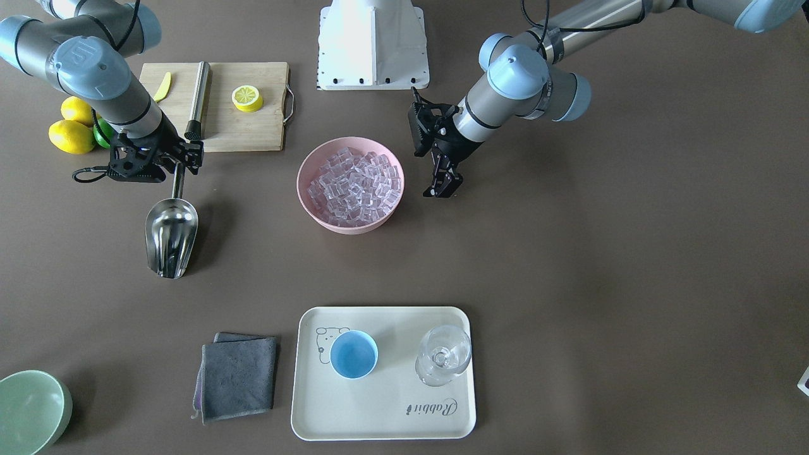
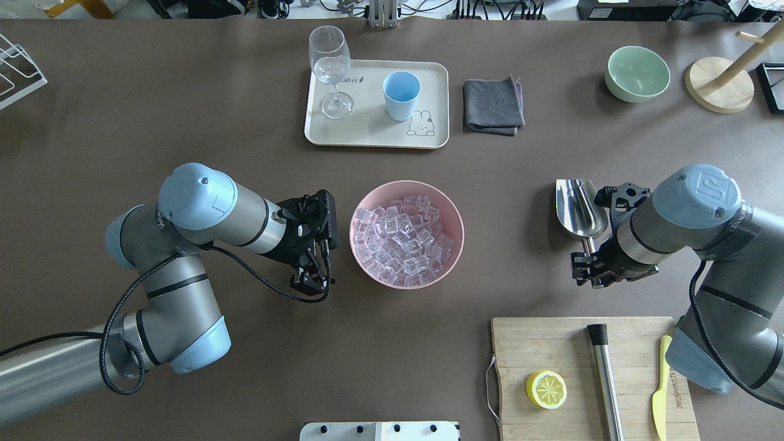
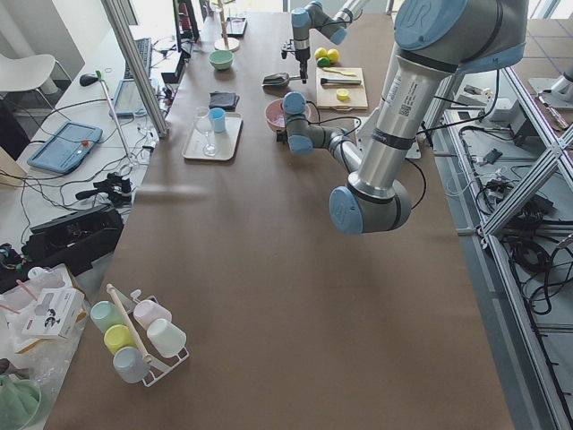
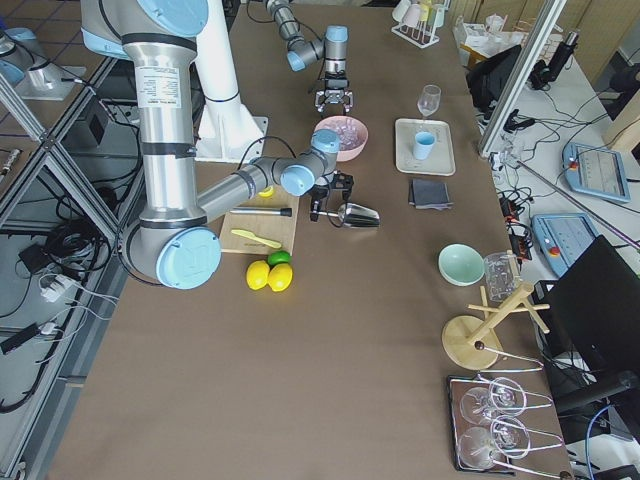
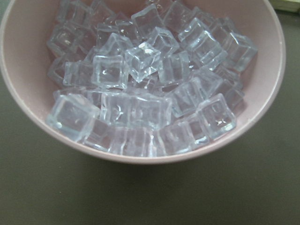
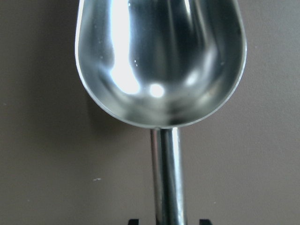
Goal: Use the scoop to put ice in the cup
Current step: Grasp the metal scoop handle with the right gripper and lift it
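My gripper will scatter some ice (image 1: 354, 188) onto the cream tray when it pours, because the steel scoop's broad opening (image 1: 170, 254) is about as wide as the light-blue cup.
The ice (image 1: 357, 186) (image 5: 150, 84) fills a pink bowl (image 2: 361, 202) at mid-table. My left gripper (image 2: 311, 280) (image 1: 444, 188) hangs open and empty just beside that bowl's rim. The steel scoop (image 1: 170, 237) (image 2: 579, 208) (image 6: 159, 61) lies empty on the table to the robot's right. My right gripper (image 2: 589, 252) (image 6: 168, 221) straddles its rod handle, open, with a gap on each side. The light-blue cup (image 1: 354, 354) (image 2: 401, 95) stands upright and empty on a cream tray (image 1: 379, 411) at the far side.
A wine glass (image 2: 331, 67) shares the tray with the cup. A grey cloth (image 1: 237, 376) and a green bowl (image 2: 637, 73) lie to the robot's right of it. Near the right arm sit a cutting board (image 1: 234, 126) with a lemon half, a steel cylinder, a knife, and lemons (image 1: 71, 136).
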